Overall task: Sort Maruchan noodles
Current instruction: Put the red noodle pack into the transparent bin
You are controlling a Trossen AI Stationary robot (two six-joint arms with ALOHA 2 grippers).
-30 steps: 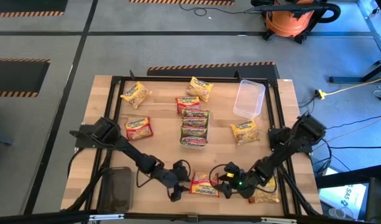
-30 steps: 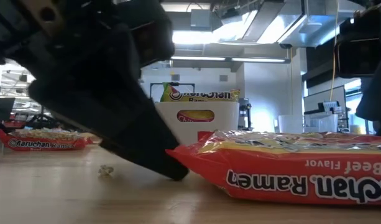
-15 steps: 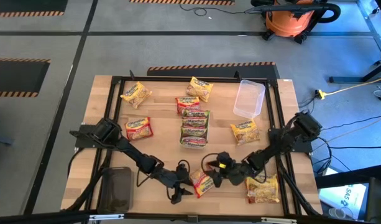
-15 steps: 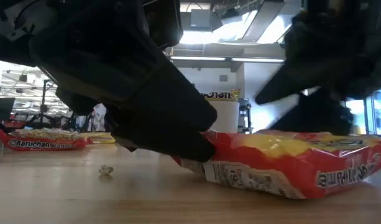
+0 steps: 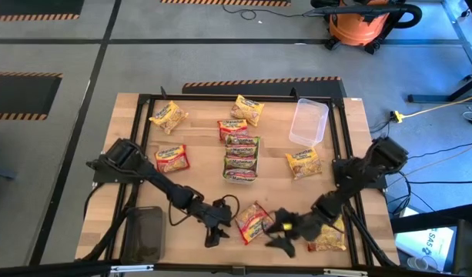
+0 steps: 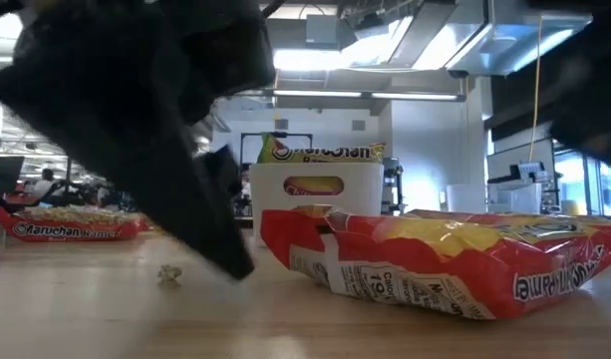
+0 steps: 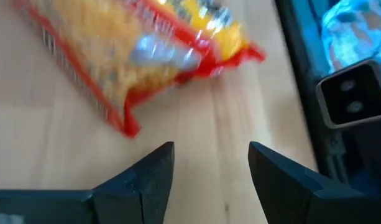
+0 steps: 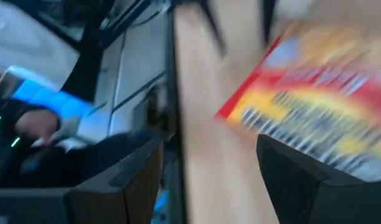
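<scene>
The red packet (image 5: 253, 221) lies flat and slanted between my grippers, so my left gripper should brace one end while my right gripper tips up the other end (image 6: 574, 261).
A red Maruchan noodle packet (image 5: 253, 223) lies flat on the wooden table near its front edge, turned at a slant; it also shows in the low view (image 6: 455, 264). My left gripper (image 5: 212, 233) stands open just left of it, and the packet (image 7: 134, 56) lies ahead of the fingers (image 7: 212, 155) with bare wood between. My right gripper (image 5: 279, 238) is open at the packet's right near corner. In the right wrist view the packet (image 8: 314, 106) lies beyond the fingers (image 8: 209, 155). A yellow packet (image 5: 328, 235) lies under the right arm.
More packets lie farther back: yellow ones (image 5: 168, 117) (image 5: 247, 109) (image 5: 303, 163), red ones (image 5: 172, 158) (image 5: 232, 128), and a green stack (image 5: 242, 158). A clear tray (image 5: 309, 121) stands at the back right, a dark tray (image 5: 145, 233) at the front left. A black frame (image 5: 243, 97) rims the table.
The red packet has been turned about on the table, from lying crosswise between the two grippers to lying at a slant. My right gripper went left against it, then drew back toward the near edge and rose. My left gripper lifted a little away from the packet.
</scene>
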